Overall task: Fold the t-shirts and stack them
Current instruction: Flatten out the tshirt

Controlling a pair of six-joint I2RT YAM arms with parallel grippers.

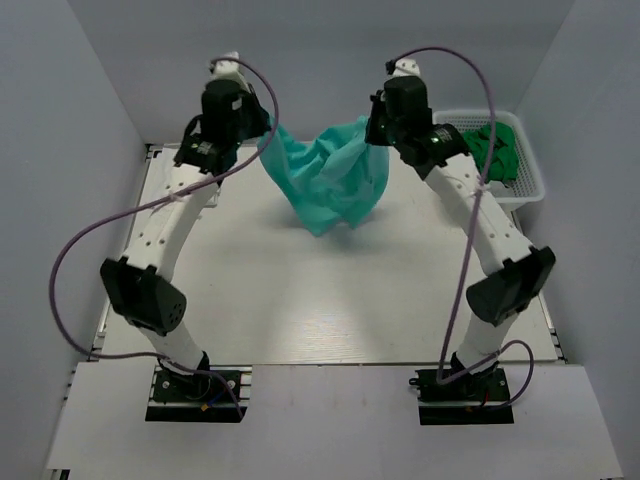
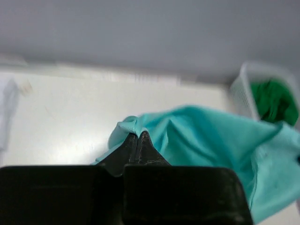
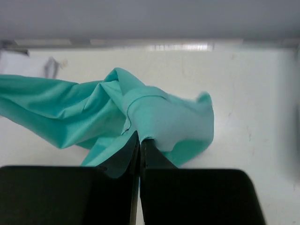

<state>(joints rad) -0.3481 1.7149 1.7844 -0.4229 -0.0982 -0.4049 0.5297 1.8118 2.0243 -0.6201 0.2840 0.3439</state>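
Note:
The teal t-shirt is hanging from my grippers in bunched folds [image 1: 330,178], so my left gripper needs to put its end of the t-shirt down on the white tabletop [image 1: 232,235] and spread it out before folding.
A teal t-shirt [image 1: 330,175] hangs between my two grippers above the far middle of the table, its lower folds sagging down. My left gripper [image 1: 266,128] is shut on its left edge; in the left wrist view the closed fingertips [image 2: 138,136] pinch a fold of the teal t-shirt [image 2: 211,140]. My right gripper [image 1: 372,128] is shut on the shirt's right edge; in the right wrist view the gripper [image 3: 140,138] pinches the teal t-shirt [image 3: 154,115]. A bright green t-shirt [image 1: 495,150] lies crumpled in the basket.
A white mesh basket [image 1: 530,185] stands at the far right of the table and also shows in the left wrist view [image 2: 239,91]. The white tabletop [image 1: 320,290] spreads in front of the hanging shirt. Grey walls enclose the back and sides.

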